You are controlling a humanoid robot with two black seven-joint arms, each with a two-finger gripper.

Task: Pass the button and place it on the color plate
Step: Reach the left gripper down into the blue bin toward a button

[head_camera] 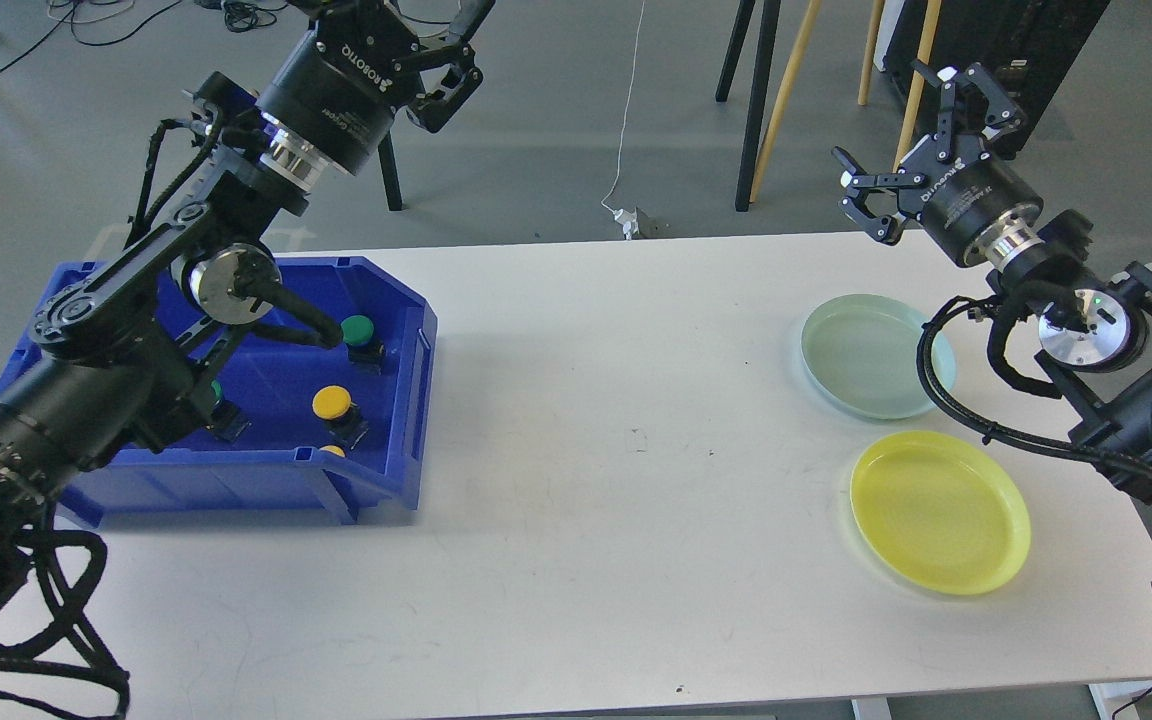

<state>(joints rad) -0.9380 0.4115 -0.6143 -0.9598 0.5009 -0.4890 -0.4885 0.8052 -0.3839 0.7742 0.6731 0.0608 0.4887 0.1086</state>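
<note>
The yellow button is standing with its cap up on its blocky base, but it will end up lying on its side when the robot sets it on the yellow plate.
A blue bin at the table's left holds several push buttons: a green one, a yellow one, a second yellow one just showing behind the front wall, and another green one mostly hidden by my left arm. A pale green plate and a yellow plate lie empty at the right. My left gripper is open and empty, high above and behind the bin, partly cut off by the top edge. My right gripper is open and empty, raised behind the pale green plate.
The white table spans the view. Behind its far edge are chair and easel legs and a white cable on the grey floor. My right arm's cables hang over the pale green plate's right rim.
</note>
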